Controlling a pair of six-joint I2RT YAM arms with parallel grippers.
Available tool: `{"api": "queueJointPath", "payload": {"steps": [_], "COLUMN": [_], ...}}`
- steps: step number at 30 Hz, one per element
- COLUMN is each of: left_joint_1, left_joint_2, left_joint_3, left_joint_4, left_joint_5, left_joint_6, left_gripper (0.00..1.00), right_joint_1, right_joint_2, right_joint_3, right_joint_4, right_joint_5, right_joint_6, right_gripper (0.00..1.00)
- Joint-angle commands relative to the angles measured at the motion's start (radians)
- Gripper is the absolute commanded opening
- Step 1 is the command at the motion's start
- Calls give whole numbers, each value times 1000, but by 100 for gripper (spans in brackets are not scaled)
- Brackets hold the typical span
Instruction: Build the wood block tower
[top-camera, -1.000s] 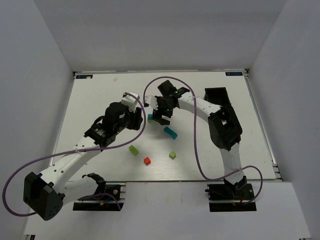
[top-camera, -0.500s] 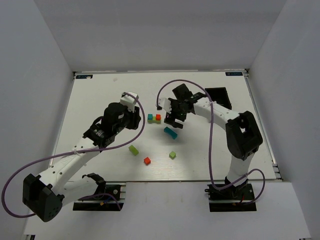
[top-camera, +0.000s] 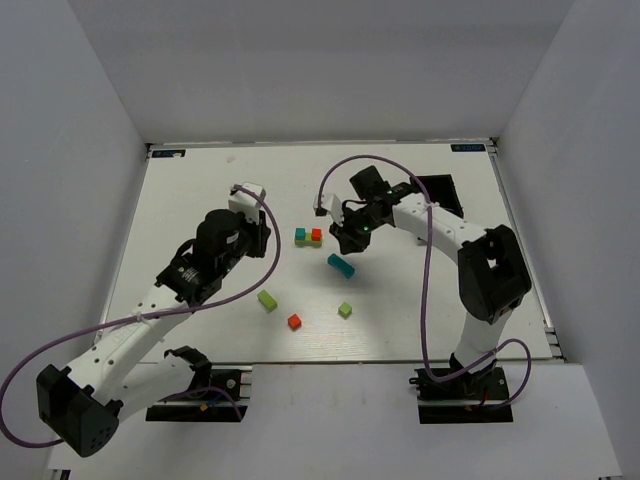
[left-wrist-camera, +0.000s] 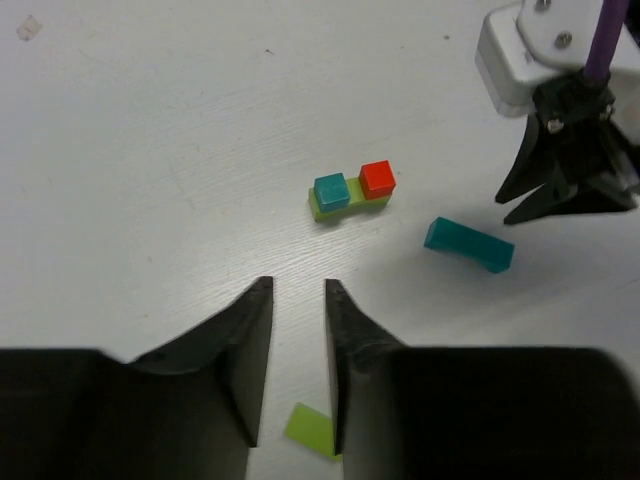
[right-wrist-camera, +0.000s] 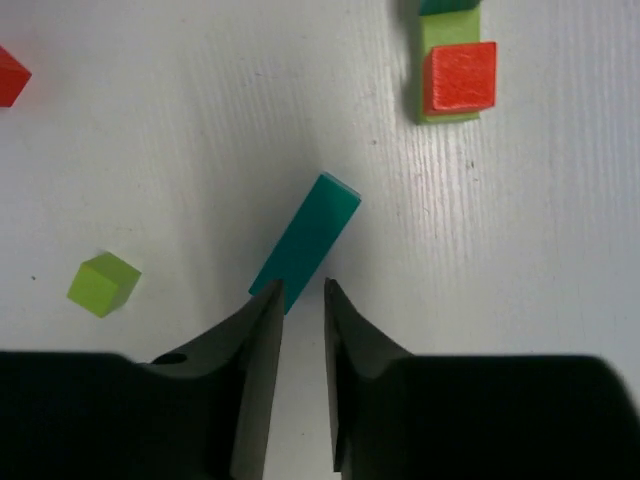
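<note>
My right gripper should open wider and turn along the bar (right-wrist-camera: 309, 234) before it takes hold of the bar, because it is only narrowly open and the teal bar's near end (right-wrist-camera: 276, 281) slants under one of its fingers.
The tower's start (top-camera: 308, 238) is a lime-green bar with a teal cube (left-wrist-camera: 331, 190) and a red cube (left-wrist-camera: 377, 179) side by side on top. A teal bar (right-wrist-camera: 305, 245) lies flat on the table near it. My right gripper (right-wrist-camera: 300, 290) hovers over the bar's near end, its jaws a narrow gap apart with nothing between them. My left gripper (left-wrist-camera: 297, 292) hangs left of the tower, also narrowly open and empty, above a loose lime block (left-wrist-camera: 312, 430). In the top view the right gripper (top-camera: 350, 243) is just right of the tower and the left gripper (top-camera: 262, 235) just left of it.
A loose red cube (top-camera: 294, 321) and a lime cube (top-camera: 345, 310) lie nearer the arms' bases, and a lime block (top-camera: 267, 300) lies left of them. A black open-topped box (top-camera: 440, 190) stands at the back right, behind the right arm.
The right gripper has pulled away from the tower to the right, leaving the red cube on the lime bar, and narrowed its jaws. The left gripper drew back leftward and narrowed too.
</note>
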Motion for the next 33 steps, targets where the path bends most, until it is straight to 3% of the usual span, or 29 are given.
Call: {"api": "queueJointPath", "payload": {"steps": [1, 2, 3, 4, 7, 19, 24, 27, 28, 32, 33], "left_joint_1": [6, 6, 6, 6, 6, 6, 6, 6, 6, 6, 6], "left_joint_2": [-31, -32, -32, -32, -32, -32, -32, -32, -32, -32, -32], "left_joint_3": [-8, -8, -8, -8, -8, -8, -8, -8, -8, -8, -8], "left_joint_4": [14, 14, 14, 14, 14, 24, 24, 24, 24, 24, 24], "left_joint_5": [-28, -28, -28, -28, -37, -37, -37, -37, -37, -37, -37], "left_joint_6": [-13, -13, -13, -13, -13, -13, -13, -4, -4, -4, -4], "left_gripper": [41, 46, 50, 54, 55, 55, 55, 55, 55, 55, 55], "right_joint_1": [28, 35, 38, 50, 75, 99, 81, 73, 72, 72, 78], "right_joint_2": [-29, -27, -24, -21, -6, 6, -179, -199, -173, -112, -110], "right_joint_3": [-2, -5, -16, -21, -24, -47, -209, -257, -246, -165, -162], "right_joint_4": [-17, 0, 17, 23, 43, 130, 376, 396, 377, 279, 279], "right_joint_5": [-48, -37, -11, 15, 59, 233, 331, 301, 281, 209, 205], "right_joint_6": [50, 72, 96, 107, 150, 235, 234, 247, 245, 251, 255], "right_gripper": [31, 37, 51, 54, 90, 90, 90, 90, 87, 48, 43]}}
